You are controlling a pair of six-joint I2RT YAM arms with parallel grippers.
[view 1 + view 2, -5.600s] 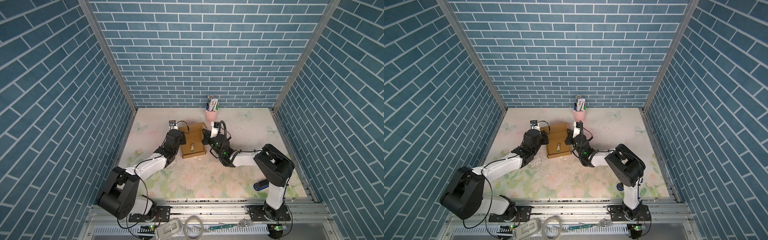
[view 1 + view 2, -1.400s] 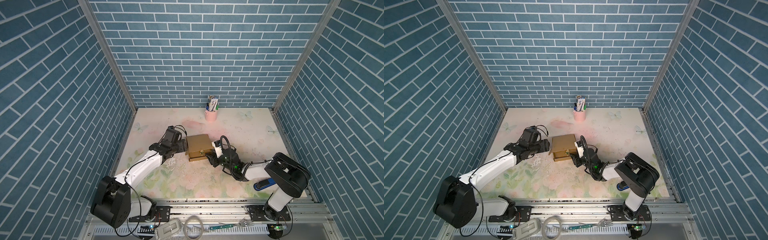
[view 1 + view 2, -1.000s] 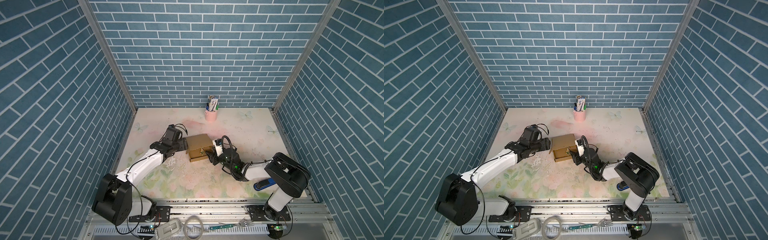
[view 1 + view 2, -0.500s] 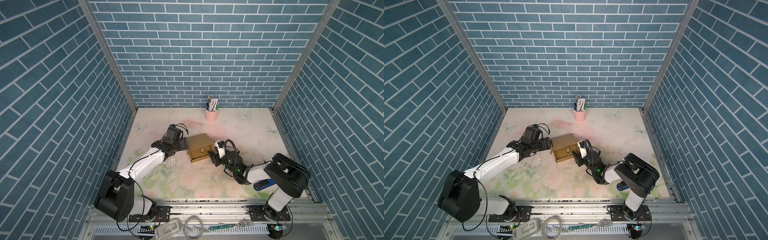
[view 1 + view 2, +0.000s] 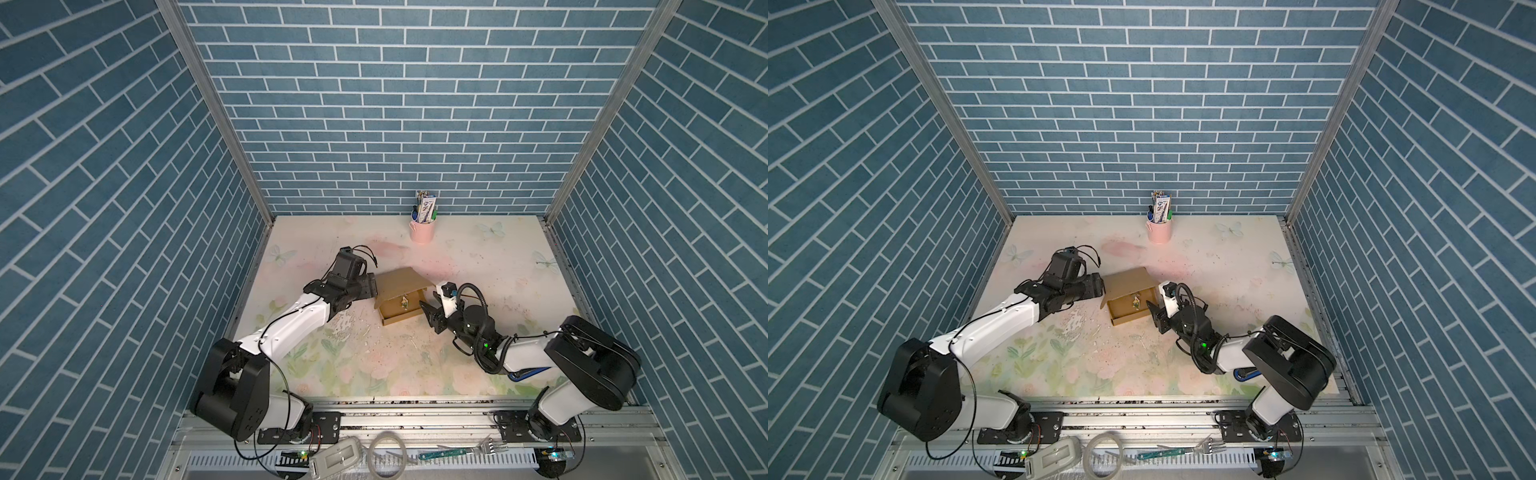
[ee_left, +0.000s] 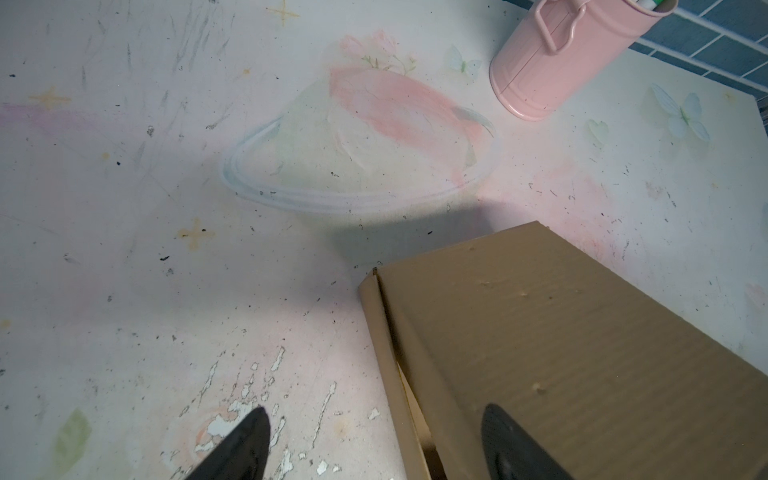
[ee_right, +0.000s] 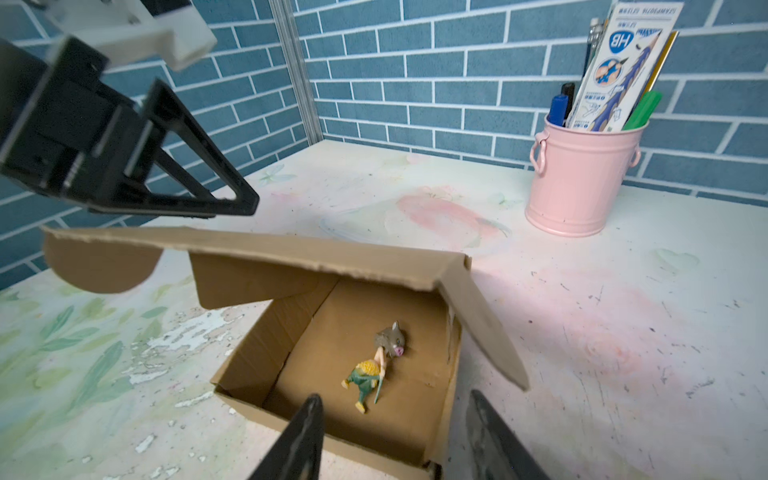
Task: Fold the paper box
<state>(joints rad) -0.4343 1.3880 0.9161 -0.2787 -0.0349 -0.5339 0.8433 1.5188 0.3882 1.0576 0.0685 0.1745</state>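
Note:
The lid's flap (image 7: 486, 328) next to the robot's right gripper spreads out past the box's side (image 7: 449, 384), so next the right gripper moves up and tucks the flap inside while the lid closes.
The paper box (image 5: 400, 311) is a brown cardboard mailer in the middle of the table in both top views, its lid (image 5: 1128, 282) propped half open. A small toy figure (image 7: 373, 370) lies inside it. My left gripper (image 5: 372, 286) is open at the lid's left edge. In the left wrist view its fingertips (image 6: 505, 436) straddle the lid's side flap (image 6: 388, 365). My right gripper (image 5: 430, 315) is open, low at the box's right front corner. That corner's wall (image 7: 451, 399) stands between its fingers, with gaps on both sides.
A pink cup (image 5: 422, 231) of pens stands at the back wall. A blue-handled tool (image 5: 520, 376) lies under my right arm. Blue brick walls close three sides. Loose tools lie on the front rail (image 5: 415, 428).
The box lid, lower a second ago, has risen a little and more of the toy inside now shows. My right gripper has drawn back a little from the box front. The left gripper stayed at the lid's left edge.

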